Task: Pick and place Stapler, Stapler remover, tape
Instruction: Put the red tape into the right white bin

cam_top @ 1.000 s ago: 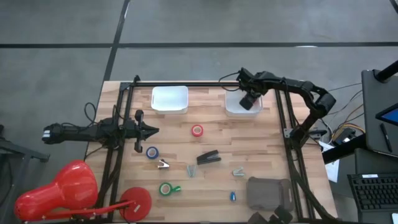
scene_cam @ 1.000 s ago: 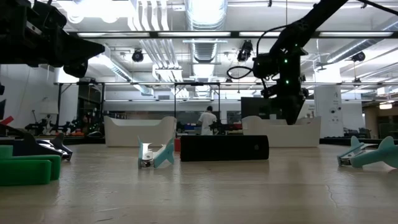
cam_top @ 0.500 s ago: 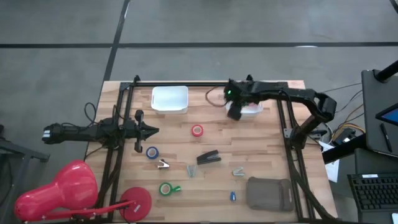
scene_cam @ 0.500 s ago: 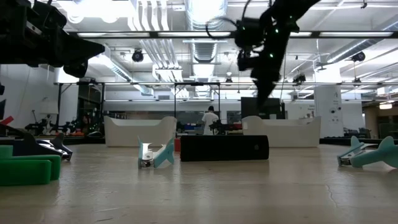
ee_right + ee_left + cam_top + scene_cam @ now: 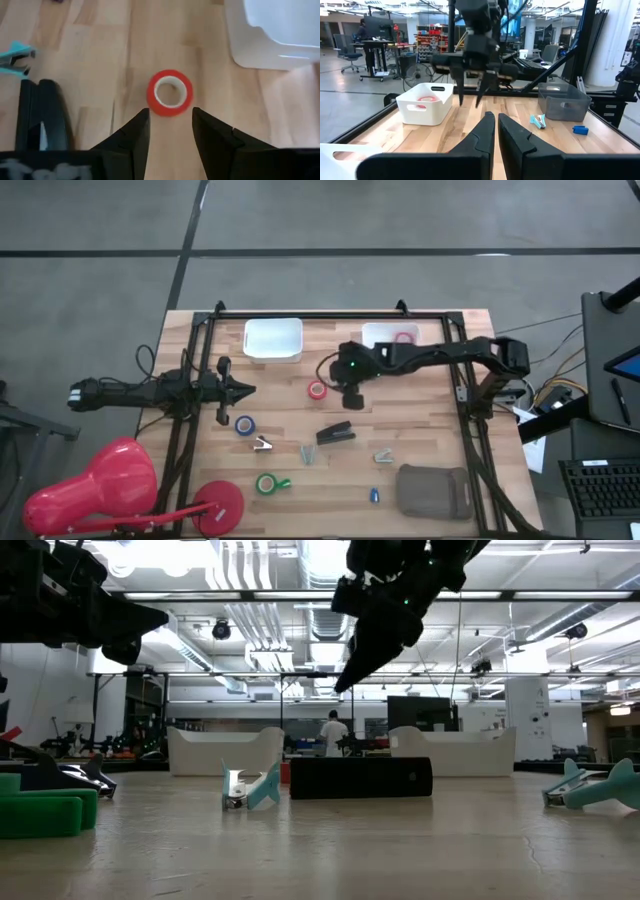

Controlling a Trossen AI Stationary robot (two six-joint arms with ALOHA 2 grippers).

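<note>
I should carry on lowering my right gripper until its open fingers straddle the tape roll's rim (image 5: 152,100), as the red tape roll (image 5: 317,389) lies clear of the stapler, its hole facing them.
The red tape roll (image 5: 317,390) (image 5: 169,93) lies flat on the table. My right gripper (image 5: 350,396) (image 5: 170,113) hovers just right of it, open and empty, its fingers pointing down; in the low view it hangs well above the table (image 5: 347,683). The black stapler (image 5: 336,432) (image 5: 42,116) (image 5: 360,778) lies flat a little nearer. A blue roll (image 5: 245,424) and a green roll (image 5: 266,483) lie flat farther left. Staple removers (image 5: 263,444) (image 5: 308,452) (image 5: 384,455) rest around the stapler. My left gripper (image 5: 243,390) (image 5: 496,125) waits shut at the table's left.
Two white bins stand at the far edge (image 5: 273,339) (image 5: 392,335); the right one holds a red roll (image 5: 405,337). A grey bin (image 5: 432,490) and a small blue item (image 5: 374,495) lie near the near edge. A red lamp base (image 5: 218,505) sits near-left.
My right gripper has swung from above the far right bin toward the table's left and near edge and now hangs beside the red tape roll. The bin it left now shows a red roll inside.
</note>
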